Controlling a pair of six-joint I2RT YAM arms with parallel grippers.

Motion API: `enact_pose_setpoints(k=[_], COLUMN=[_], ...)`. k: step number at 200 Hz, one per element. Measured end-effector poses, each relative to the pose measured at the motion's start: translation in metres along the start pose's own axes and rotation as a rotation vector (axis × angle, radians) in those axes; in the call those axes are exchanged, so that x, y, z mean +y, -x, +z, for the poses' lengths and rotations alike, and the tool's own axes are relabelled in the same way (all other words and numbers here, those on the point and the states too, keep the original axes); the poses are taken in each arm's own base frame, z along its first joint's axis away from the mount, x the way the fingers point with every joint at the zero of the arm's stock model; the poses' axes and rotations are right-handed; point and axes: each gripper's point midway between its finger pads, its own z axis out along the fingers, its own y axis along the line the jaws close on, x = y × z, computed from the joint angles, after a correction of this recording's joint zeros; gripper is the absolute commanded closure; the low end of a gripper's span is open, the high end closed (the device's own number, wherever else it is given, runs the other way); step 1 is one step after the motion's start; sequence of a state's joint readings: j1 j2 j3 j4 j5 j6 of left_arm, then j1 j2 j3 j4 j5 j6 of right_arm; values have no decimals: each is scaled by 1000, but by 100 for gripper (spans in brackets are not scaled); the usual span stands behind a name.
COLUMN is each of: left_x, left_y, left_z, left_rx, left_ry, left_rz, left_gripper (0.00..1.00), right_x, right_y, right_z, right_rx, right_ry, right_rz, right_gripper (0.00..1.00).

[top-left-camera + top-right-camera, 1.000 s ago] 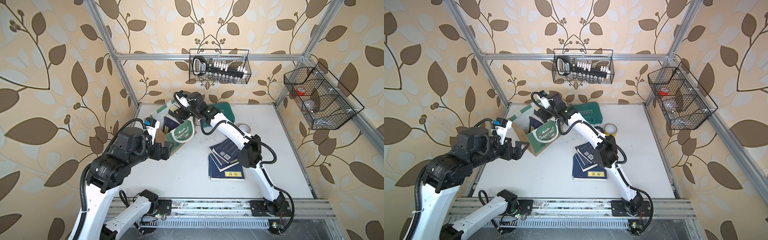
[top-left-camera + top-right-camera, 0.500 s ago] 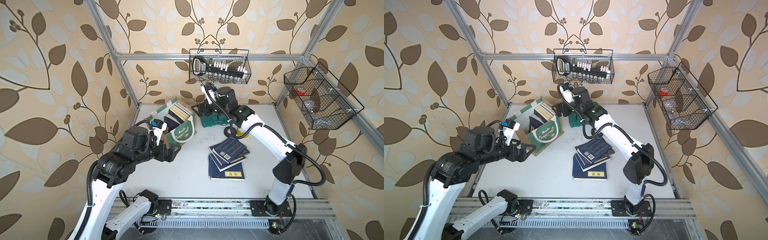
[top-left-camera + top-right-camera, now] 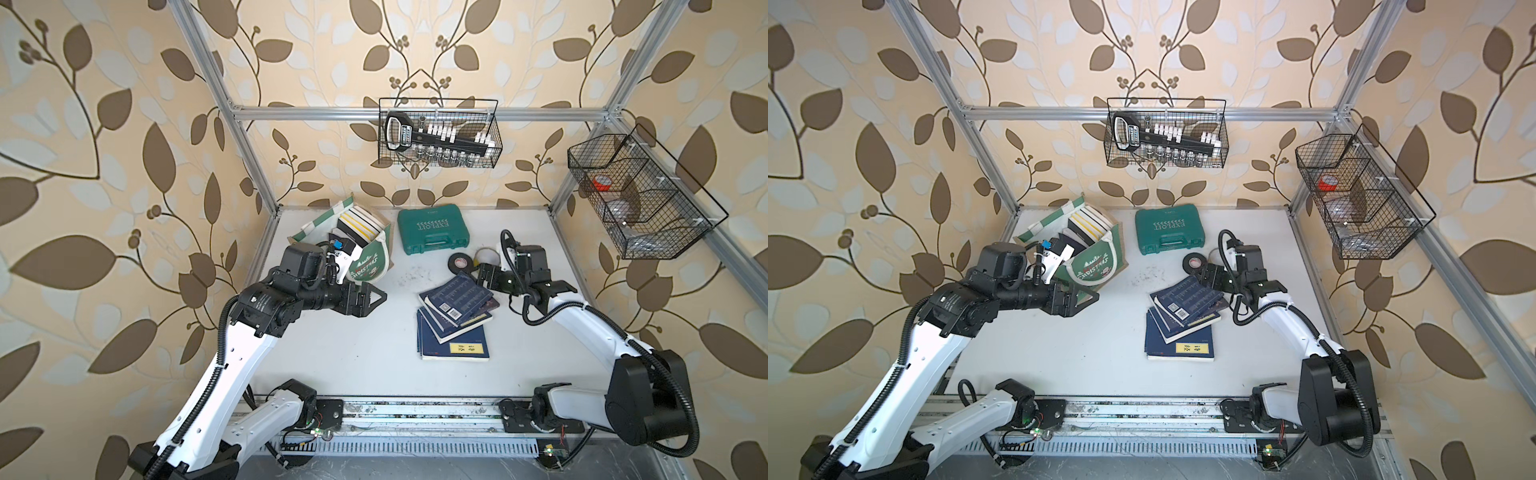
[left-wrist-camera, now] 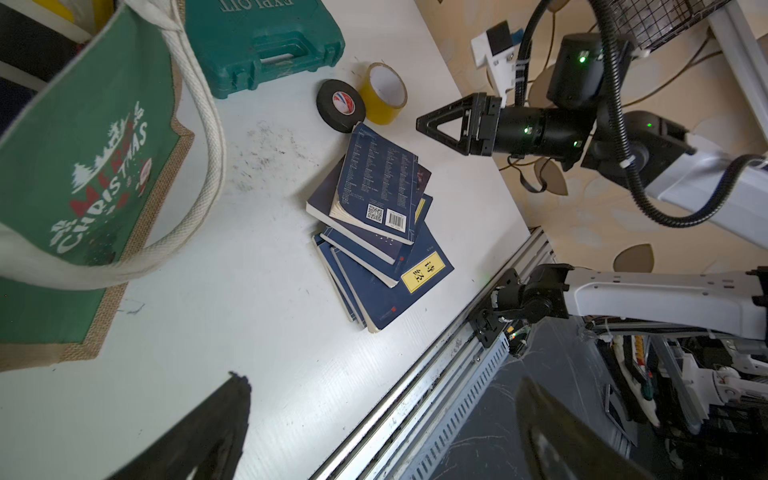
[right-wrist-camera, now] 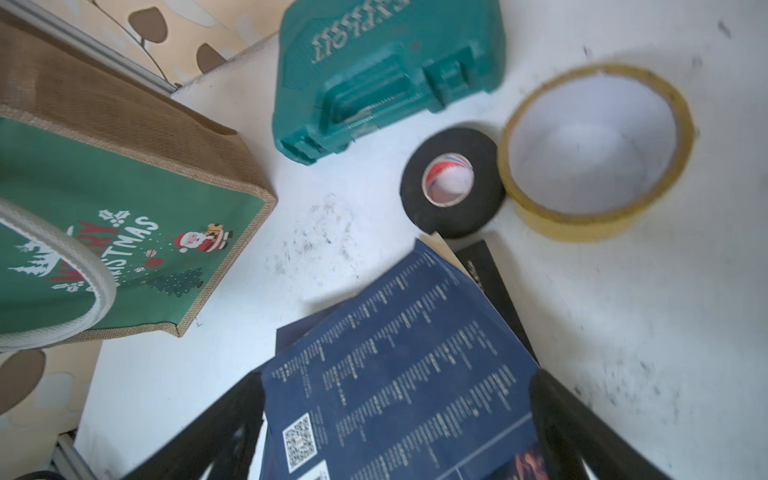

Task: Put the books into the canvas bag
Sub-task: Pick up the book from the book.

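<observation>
My right gripper should slide the top book toward the bag until its barcode end overhangs for my left gripper. The top book's barcode end (image 3: 444,310) is resting on the stack.
The canvas bag (image 3: 368,259) (image 3: 1096,262) stands at the back left, green panel facing forward, with several books (image 3: 358,223) (image 3: 1089,221) upright inside. A fanned stack of navy books (image 3: 455,318) (image 3: 1183,322) (image 4: 376,232) lies right of the table's middle; the lowest has a yellow label. My right gripper (image 3: 482,277) (image 3: 1209,277) (image 5: 397,401) is open just above the stack's far right corner, and the top book (image 5: 399,365) shows between its fingers. My left gripper (image 3: 376,297) (image 3: 1090,298) (image 4: 386,401) is open and holds nothing, hovering in front of the bag.
A green tool case (image 3: 432,228) lies at the back middle. A black tape roll (image 3: 459,262) and a yellow tape ring (image 5: 594,149) sit just behind the stack. Wire baskets hang on the back wall (image 3: 438,137) and the right wall (image 3: 636,195). The table (image 3: 353,353) ends at a metal rail in front.
The right gripper left the bag, swung right over the tool case and came down at the book stack. The left gripper shifted a little toward the table's middle.
</observation>
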State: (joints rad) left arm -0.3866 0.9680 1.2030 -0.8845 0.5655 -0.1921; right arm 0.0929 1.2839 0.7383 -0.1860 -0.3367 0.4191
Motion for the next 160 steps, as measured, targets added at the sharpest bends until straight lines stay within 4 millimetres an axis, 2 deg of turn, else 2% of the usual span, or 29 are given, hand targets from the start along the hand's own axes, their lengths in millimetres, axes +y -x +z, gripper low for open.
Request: enact_pose_setpoints(k=[20, 67, 119, 160], left_x=[1, 14, 32, 42], left_y=[1, -12, -39, -50], left_z=[13, 48, 86, 109], left_rx=[13, 72, 160, 194], left_ry=[-22, -40, -16, 3], left_rz=[-15, -85, -168, -211], left_gripper=[1, 1, 1, 1], right_x=[-16, -20, -7, 4], right_y=[-15, -23, -23, -29], right_z=[5, 28, 35, 38], right_rx=[31, 76, 80, 94], right_ry=[0, 42, 120, 130], right_rz=[41, 47, 1, -49], right_gripper=[4, 4, 5, 5])
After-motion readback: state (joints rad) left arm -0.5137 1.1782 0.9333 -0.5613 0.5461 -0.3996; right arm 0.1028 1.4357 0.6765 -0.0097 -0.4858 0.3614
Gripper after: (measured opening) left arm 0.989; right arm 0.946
